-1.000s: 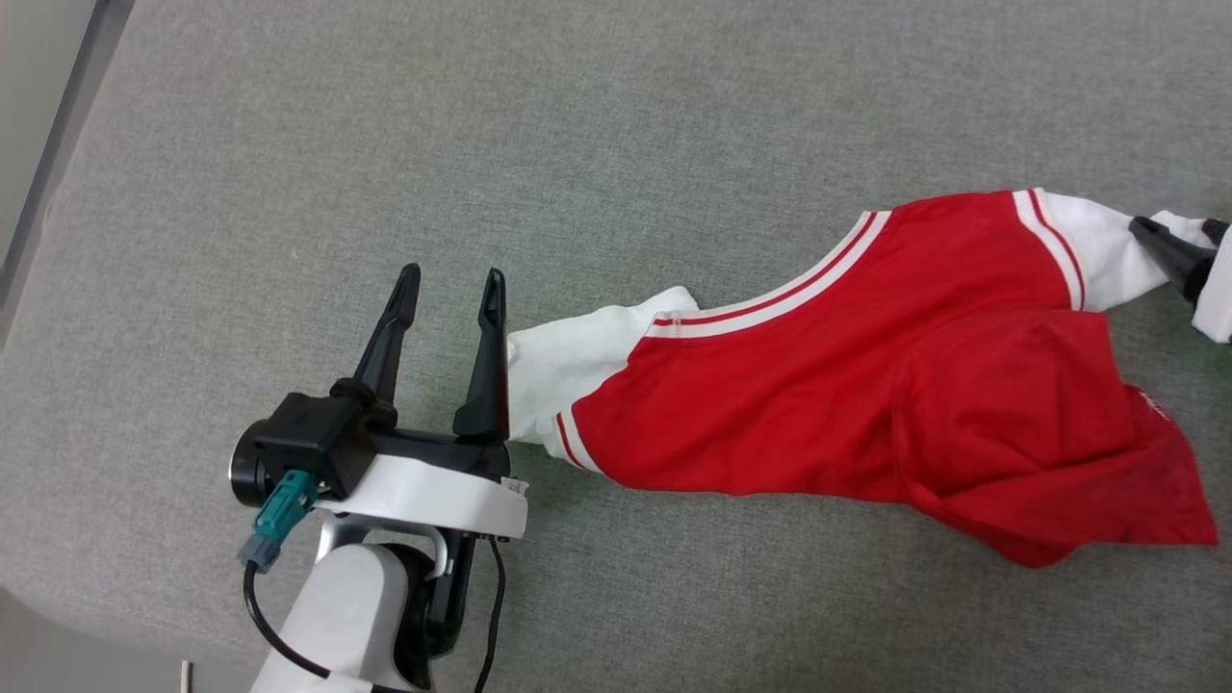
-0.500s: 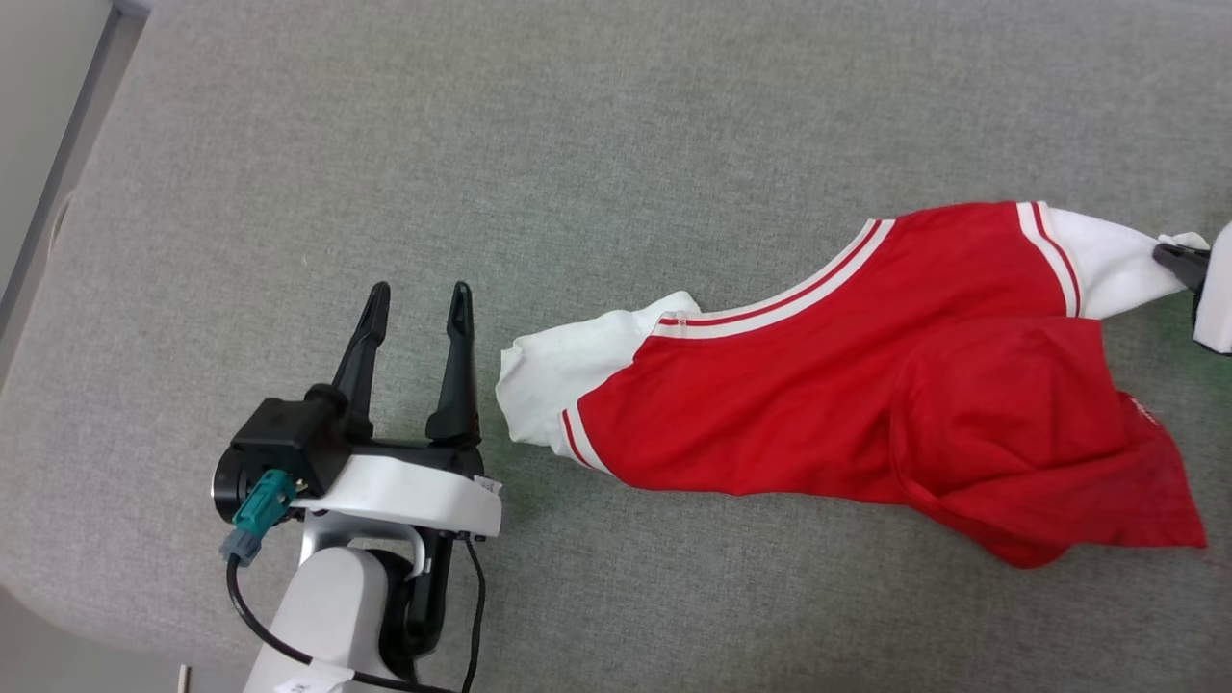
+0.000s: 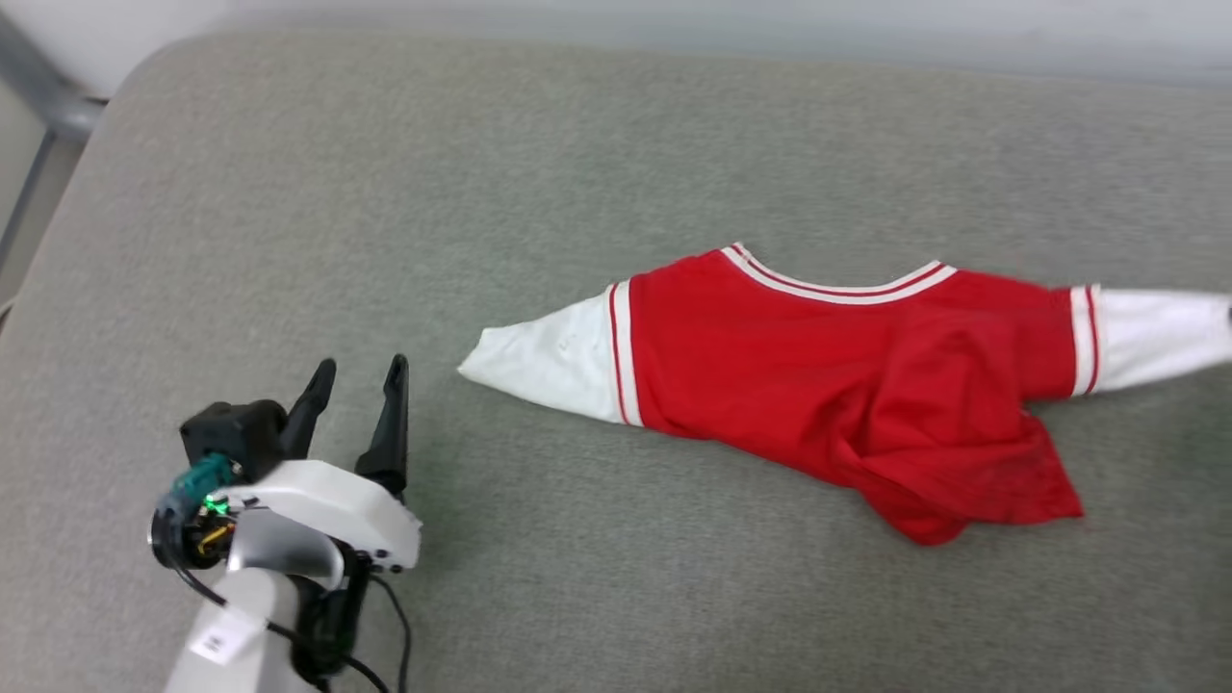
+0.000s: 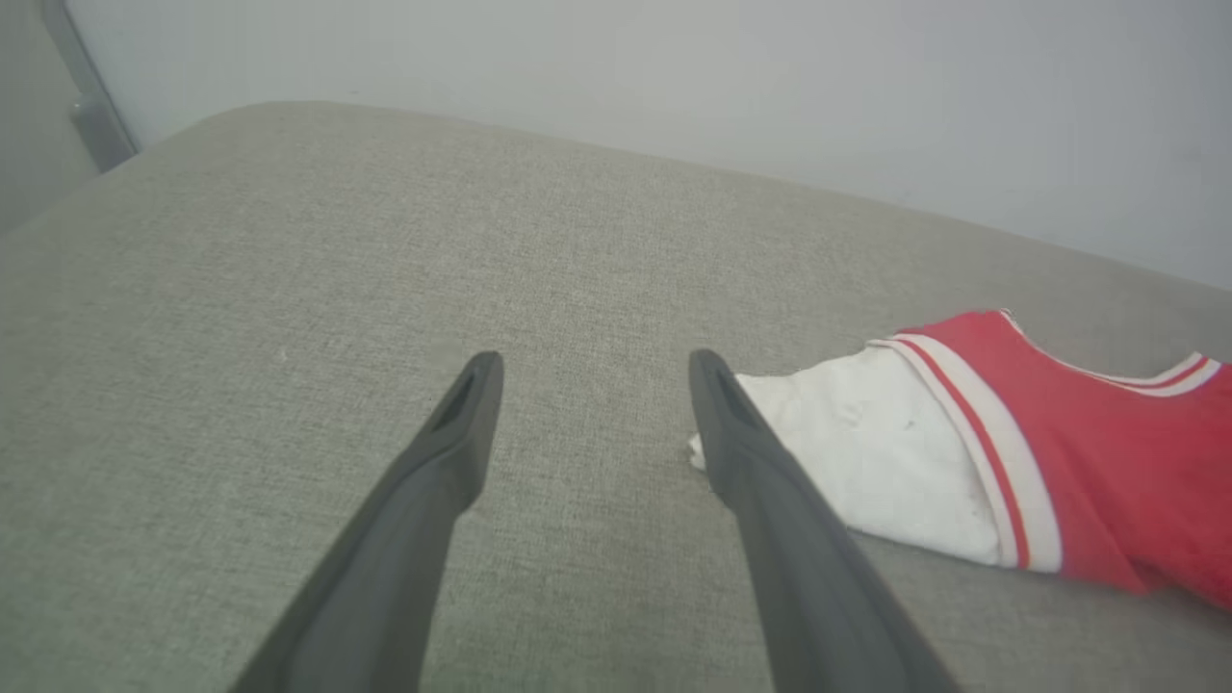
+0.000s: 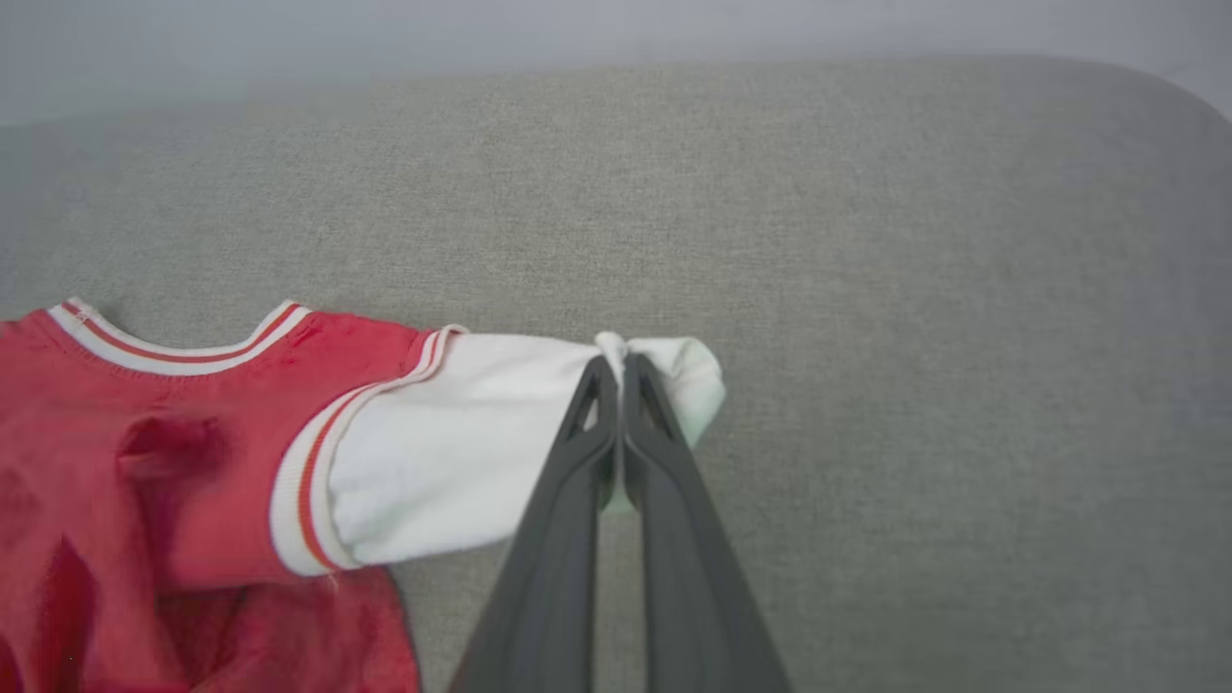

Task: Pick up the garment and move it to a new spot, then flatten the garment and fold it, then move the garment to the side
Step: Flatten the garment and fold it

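My grippers will spread both sleeves, and the red body [image 3: 757, 364] will open out long and flat, because the garment's lower part lies in loose bunched folds [image 3: 941, 445].
The garment [image 3: 828, 385], a red jersey T-shirt with white sleeves and striped trim, lies stretched sideways on the grey cushion, its lower part bunched. My left gripper [image 3: 358, 371] stands open at the lower left, a short way left of the near white sleeve [image 3: 553, 361]; nothing is between its fingers. In the left wrist view that sleeve [image 4: 866, 467] lies just right of the right finger [image 4: 731, 433]. My right gripper [image 5: 613, 366] is shut on the cuff of the other white sleeve [image 5: 462, 443], which runs off the head view's right edge [image 3: 1165, 332].
The grey upholstered surface [image 3: 385, 192] rounds off at the far left corner, with a pale wall [image 4: 674, 77] behind it. A grey metal bar [image 3: 38, 106] stands beyond the left edge. Bare cushion lies around the garment.
The head camera has tilted up. My right gripper has shut on the far sleeve cuff and the garment is now pulled out straighter. My left gripper has drawn away from the near sleeve, still open.
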### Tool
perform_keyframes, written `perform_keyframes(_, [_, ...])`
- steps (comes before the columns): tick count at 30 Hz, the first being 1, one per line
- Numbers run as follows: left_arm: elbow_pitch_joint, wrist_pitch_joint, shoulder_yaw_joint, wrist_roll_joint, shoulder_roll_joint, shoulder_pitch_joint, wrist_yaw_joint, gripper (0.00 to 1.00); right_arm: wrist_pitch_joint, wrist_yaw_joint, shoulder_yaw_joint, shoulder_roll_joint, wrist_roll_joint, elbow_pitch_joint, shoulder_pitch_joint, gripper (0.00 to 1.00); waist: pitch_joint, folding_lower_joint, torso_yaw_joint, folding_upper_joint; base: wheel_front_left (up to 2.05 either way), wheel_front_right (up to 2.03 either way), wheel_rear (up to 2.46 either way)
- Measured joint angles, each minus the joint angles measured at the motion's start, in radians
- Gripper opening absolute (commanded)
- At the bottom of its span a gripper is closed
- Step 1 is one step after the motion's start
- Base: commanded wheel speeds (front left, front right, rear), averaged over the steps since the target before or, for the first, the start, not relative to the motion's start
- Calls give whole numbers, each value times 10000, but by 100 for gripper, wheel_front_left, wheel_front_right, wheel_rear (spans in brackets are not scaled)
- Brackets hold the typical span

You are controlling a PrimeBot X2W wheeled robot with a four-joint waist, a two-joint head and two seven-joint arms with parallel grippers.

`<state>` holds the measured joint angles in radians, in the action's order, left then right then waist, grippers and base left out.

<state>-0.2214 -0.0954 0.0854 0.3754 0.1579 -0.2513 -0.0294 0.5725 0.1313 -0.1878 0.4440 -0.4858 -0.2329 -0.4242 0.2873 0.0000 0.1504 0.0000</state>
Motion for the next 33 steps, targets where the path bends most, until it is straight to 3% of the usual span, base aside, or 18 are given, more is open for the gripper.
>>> perform_keyframes(5, [-69, 1818, 115, 500, 610, -376, -418, 100, 0, 0, -644, -757, 240, 1095, 1440, 0, -258, 0, -487, 0, 0, 0, 0])
perform_keyframes(12, [-560, 4675, 761, 1243, 1455, -1556, -853, 100, -2, -2, -635, -1615, 276, 1845, 2271, 0, -240, 0, -1097, 0, 0, 0, 0])
perform_keyframes(17, [-1300, 6303, 1264, 1684, 1941, -2546, -940, 100, -102, -2, -357, -1802, 245, 1929, 2241, 0, 61, 0, -1454, 0, 0, 0, 0])
perform_keyframes(23, [-2297, 7457, 1732, 2079, 2347, -3485, -997, 100, -282, -2, -46, -1912, 157, 1856, 1971, 0, 556, 0, -1845, 0, 0, 0, 0])
perform_keyframes(29, [-2474, 8995, 2897, 2615, 2959, -4288, -988, 100, -443, 0, 63, -1912, 98, 1622, 1751, 0, 953, -3, -2134, 0, 0, 0, 0])
perform_keyframes(30, [-2383, 9263, 3183, 2679, 3127, -4394, -980, 88, -445, 0, 71, -1908, 98, 1582, 1725, 0, 989, -2, -2169, 0, 0, 0, 0])
perform_keyframes(32, [-2190, 9737, 3653, 2895, 3388, -4566, -938, 14, -460, 0, 73, -1894, 98, 1534, 1682, 0, 1053, -2, -2212, 1, 0, 0, 0])
perform_keyframes(33, [-2071, 9856, 3862, 2922, 3501, -4624, -938, 0, -497, 0, 65, -1877, 98, 1515, 1630, 0, 1086, -3, -2220, 0, 0, 0, 0])
